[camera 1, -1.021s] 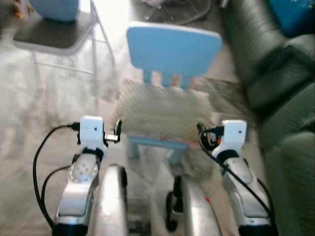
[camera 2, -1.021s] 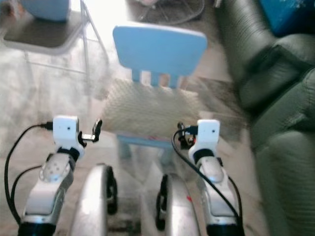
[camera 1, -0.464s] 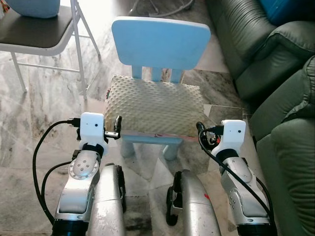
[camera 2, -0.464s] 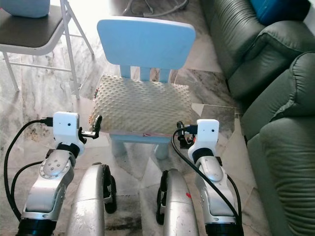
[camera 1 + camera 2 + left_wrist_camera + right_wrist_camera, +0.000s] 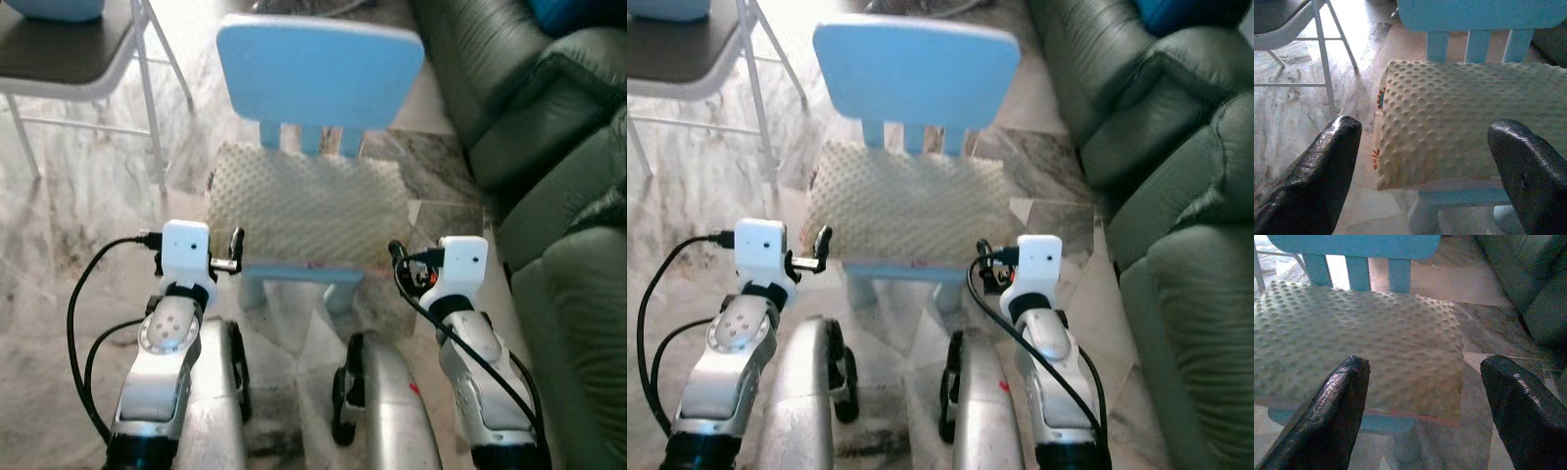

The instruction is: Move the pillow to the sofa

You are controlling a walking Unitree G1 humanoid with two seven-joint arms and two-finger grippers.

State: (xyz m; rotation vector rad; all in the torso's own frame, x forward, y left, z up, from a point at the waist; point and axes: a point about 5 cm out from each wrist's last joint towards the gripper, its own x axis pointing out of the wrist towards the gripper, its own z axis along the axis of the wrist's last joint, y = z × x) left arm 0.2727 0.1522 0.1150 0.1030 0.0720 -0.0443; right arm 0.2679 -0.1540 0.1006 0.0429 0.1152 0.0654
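I expect the bumpy cover [image 5: 309, 208] to bunch up at my grippers and sag between them when I lift the pillow, because the pillow's side edge [image 5: 1379, 126] looks slack.
A cream, bumpy pillow [image 5: 309, 204] lies flat on the seat of a small light-blue child's chair [image 5: 318, 70] right in front of me. My left gripper [image 5: 233, 253] hovers open at the pillow's front left corner, just short of its edge. The right gripper [image 5: 397, 259] is open too, at the front right corner. In the left wrist view the pillow [image 5: 1459, 127] sits between the two black fingers [image 5: 1327, 166]. In the right wrist view its top [image 5: 1361, 338] spreads beyond the fingers [image 5: 1339, 401]. The dark green sofa [image 5: 549, 127] stands to the right.
A grey folding chair [image 5: 69, 59] with white legs stands at the back left, a blue object [image 5: 54, 6] on its seat. Something blue [image 5: 573, 12] lies on the sofa at the far right. The floor is pale marble tile [image 5: 78, 196].
The view was blurred a second ago and has shifted slightly since. Both arms keep the same raised pose before the pillow, and the pillow has not moved on the chair.
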